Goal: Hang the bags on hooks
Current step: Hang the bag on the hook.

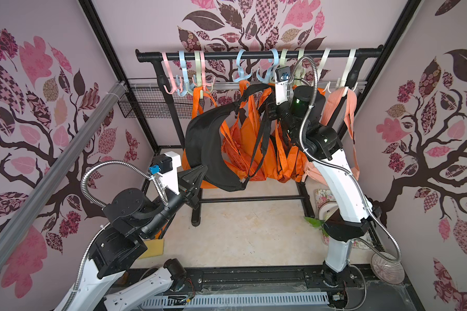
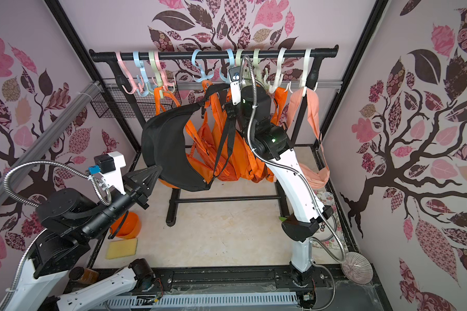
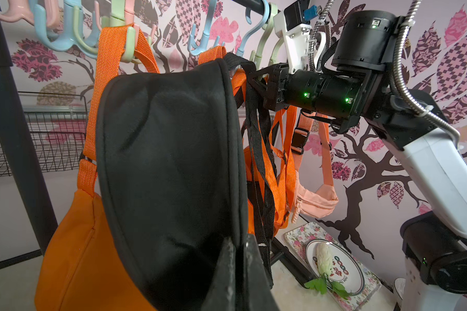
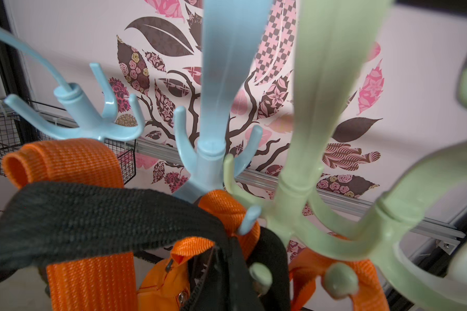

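The robot's right gripper is holding the black strap too low beside the green hook's prong tip [image 4: 260,278], so the robot should raise the strap above the green hook before bringing it down over the hook's prong.
The black bag [image 1: 208,145] [image 2: 167,150] hangs tilted in front of the rail of hooks [image 1: 254,53], between my two arms. My left gripper [image 1: 204,171] [image 3: 237,239] is shut on the bag's lower edge. My right gripper [image 3: 250,78] [image 4: 227,250] is shut on the bag's black strap [image 4: 92,210], held up just under the hooks. A blue hook [image 4: 200,167] and a green hook [image 4: 289,215] stand right above that grip. One blue prong [image 4: 248,218] touches the strap near the jaws; I cannot tell whether the strap is over it.
Several orange bags [image 1: 254,150] and a salmon bag [image 1: 340,107] hang on the rail behind. A wire basket [image 1: 146,105] is at the back left. A plate on a floral tray [image 3: 334,264], an orange bowl [image 2: 127,226], a yellow sponge [image 2: 122,247] and a glass dish [image 1: 387,268] lie on the floor.
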Available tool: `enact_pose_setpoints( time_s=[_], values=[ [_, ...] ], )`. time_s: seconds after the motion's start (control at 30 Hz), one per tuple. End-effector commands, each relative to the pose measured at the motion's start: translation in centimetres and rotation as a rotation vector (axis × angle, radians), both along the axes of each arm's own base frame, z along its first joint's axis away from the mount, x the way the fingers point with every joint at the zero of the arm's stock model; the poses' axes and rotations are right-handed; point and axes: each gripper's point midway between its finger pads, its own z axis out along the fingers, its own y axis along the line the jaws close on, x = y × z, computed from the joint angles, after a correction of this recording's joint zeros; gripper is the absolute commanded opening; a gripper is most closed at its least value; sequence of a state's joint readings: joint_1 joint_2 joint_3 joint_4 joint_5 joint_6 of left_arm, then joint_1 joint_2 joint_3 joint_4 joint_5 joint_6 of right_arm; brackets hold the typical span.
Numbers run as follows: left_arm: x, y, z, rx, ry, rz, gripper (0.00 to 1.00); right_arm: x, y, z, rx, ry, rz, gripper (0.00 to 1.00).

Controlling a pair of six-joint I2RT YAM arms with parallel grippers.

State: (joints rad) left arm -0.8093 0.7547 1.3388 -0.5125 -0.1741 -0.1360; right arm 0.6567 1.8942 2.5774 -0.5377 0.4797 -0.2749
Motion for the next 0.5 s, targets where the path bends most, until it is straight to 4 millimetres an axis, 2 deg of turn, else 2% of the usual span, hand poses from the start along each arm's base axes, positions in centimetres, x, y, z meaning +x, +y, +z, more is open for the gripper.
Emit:
enact_pose_setpoints(
  time_s=[0.0,0.13,0.23,0.37,0.47],
  values=[
    [0.1,-0.1,-0.5,-0.017,0.023,-0.005,0.0,-0.6,-2.0,-0.1,-0.026,0.028,-0.037,0.0],
    [0.0,-0.5,-1.2,-0.014,0.043,-0.024,0.0,0.0,-1.8,-1.3,-0.029,0.067,-0.037,0.0],
    [-0.2,-0.9,-1.4,-0.017,0.049,-0.051,0.0,-0.6,-2.0,-0.7,0.006,0.059,-0.022,0.0],
    [-0.6,-1.1,-1.3,-0.031,0.047,-0.073,0.0,-2.6,-2.8,1.1,0.062,0.033,0.014,0.0],
    [-1.2,-0.8,-0.8,-0.05,0.03,-0.088,0.0,-4.9,-3.9,2.3,0.1,0.013,0.049,0.0]
  ],
)
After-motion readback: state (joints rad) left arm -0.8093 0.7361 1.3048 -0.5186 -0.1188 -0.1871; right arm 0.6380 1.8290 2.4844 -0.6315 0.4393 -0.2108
